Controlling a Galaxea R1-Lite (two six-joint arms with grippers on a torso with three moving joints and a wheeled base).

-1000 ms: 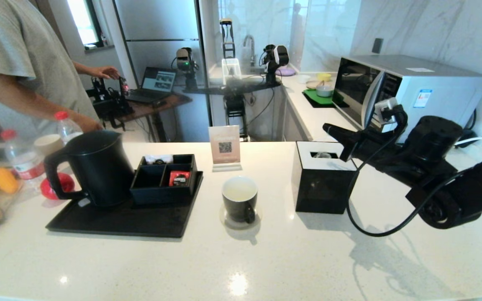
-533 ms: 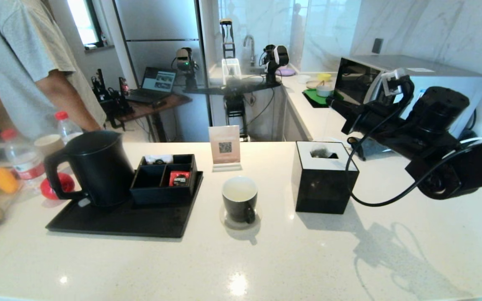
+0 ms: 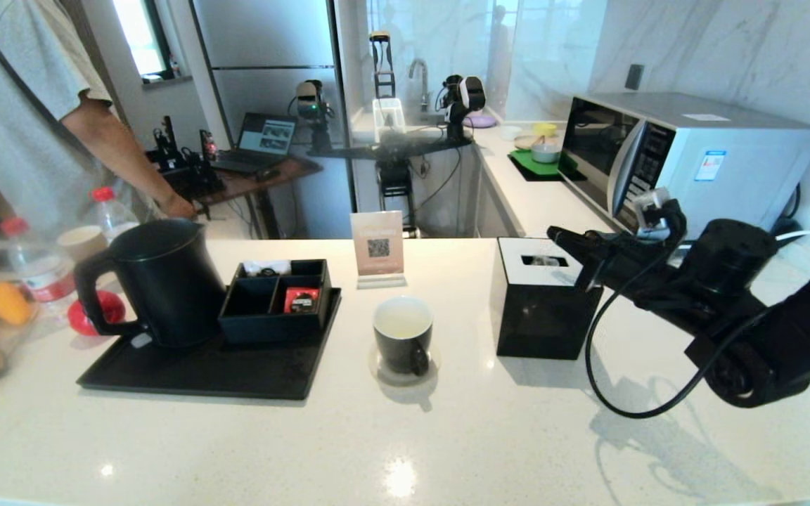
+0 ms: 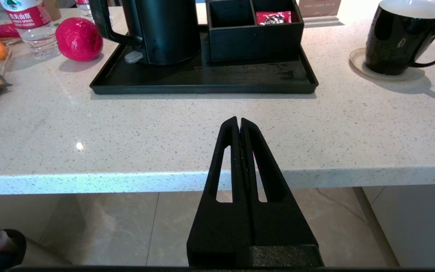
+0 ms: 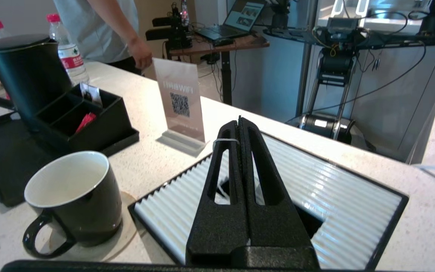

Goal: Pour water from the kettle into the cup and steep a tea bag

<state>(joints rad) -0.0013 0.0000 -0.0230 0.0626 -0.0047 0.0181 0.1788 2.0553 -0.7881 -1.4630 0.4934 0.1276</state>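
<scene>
I should move back from the cup, past the black box, and open my right gripper, because the white string (image 5: 224, 140) is looped around one of its fingers.
The black kettle (image 3: 162, 281) stands lid on, on the black tray (image 3: 201, 376) at the left. The black cup (image 3: 403, 334) with its white inside sits on a coaster mid-counter; I cannot make out water in it. My right gripper (image 3: 554, 232) hovers over the slotted top of a black box (image 3: 542, 320), right of the cup. It is shut (image 5: 239, 121) on a thin white string (image 5: 223, 140) that loops over one finger and runs down into the slot. The tea bag itself is hidden. My left gripper (image 4: 239, 120) is shut and empty, parked above the counter's front edge.
A black organizer (image 3: 275, 302) on the tray holds a red sachet (image 3: 301, 300). A QR sign (image 3: 377, 246) stands behind the cup. Red-capped bottles (image 3: 36, 263) and a red ball (image 4: 78, 38) sit far left. A person (image 3: 18, 105) stands behind them, and a microwave (image 3: 693, 147) is at back right.
My right gripper rose high above the box half a second ago and has come back down over its slot. The person's arm has shifted behind the kettle.
</scene>
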